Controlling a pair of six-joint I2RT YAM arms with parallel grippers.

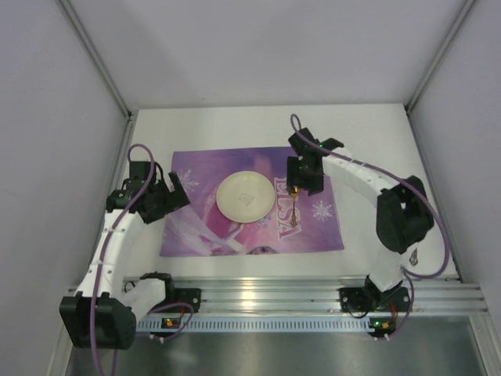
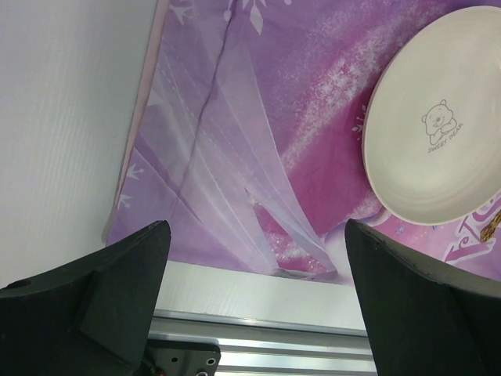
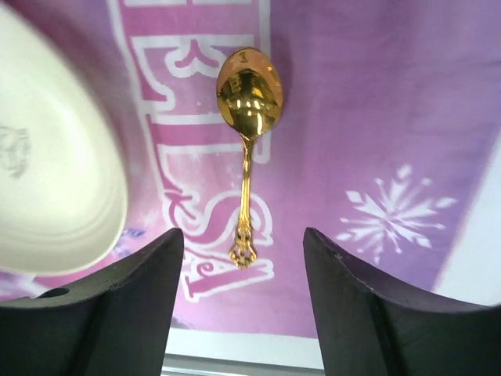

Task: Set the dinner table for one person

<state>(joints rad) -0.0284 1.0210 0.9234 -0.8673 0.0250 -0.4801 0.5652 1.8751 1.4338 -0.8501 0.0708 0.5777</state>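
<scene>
The gold spoon (image 1: 294, 207) is straight beside the cream plate. My right gripper keeps going toward the fork (image 1: 414, 257) beyond the placemat and closes on the fork's handle.
The white dinner table (image 1: 368, 133) holds a purple "ELSA" placemat (image 1: 321, 231). A cream plate (image 1: 244, 197) sits in the placemat's middle; it also shows in the left wrist view (image 2: 438, 133) and the right wrist view (image 3: 47, 172). A gold spoon (image 1: 291, 213) lies on the placemat just right of the plate, bowl away from the arms (image 3: 247, 141). My right gripper (image 3: 244, 258) is open and empty above the spoon's handle end. My left gripper (image 2: 258, 266) is open and empty above the placemat's left near corner (image 2: 235, 180).
A ribbed aluminium rail (image 1: 274, 298) runs along the near edge of the table and shows in the left wrist view (image 2: 266, 345). Grey walls enclose the table on the left, back and right.
</scene>
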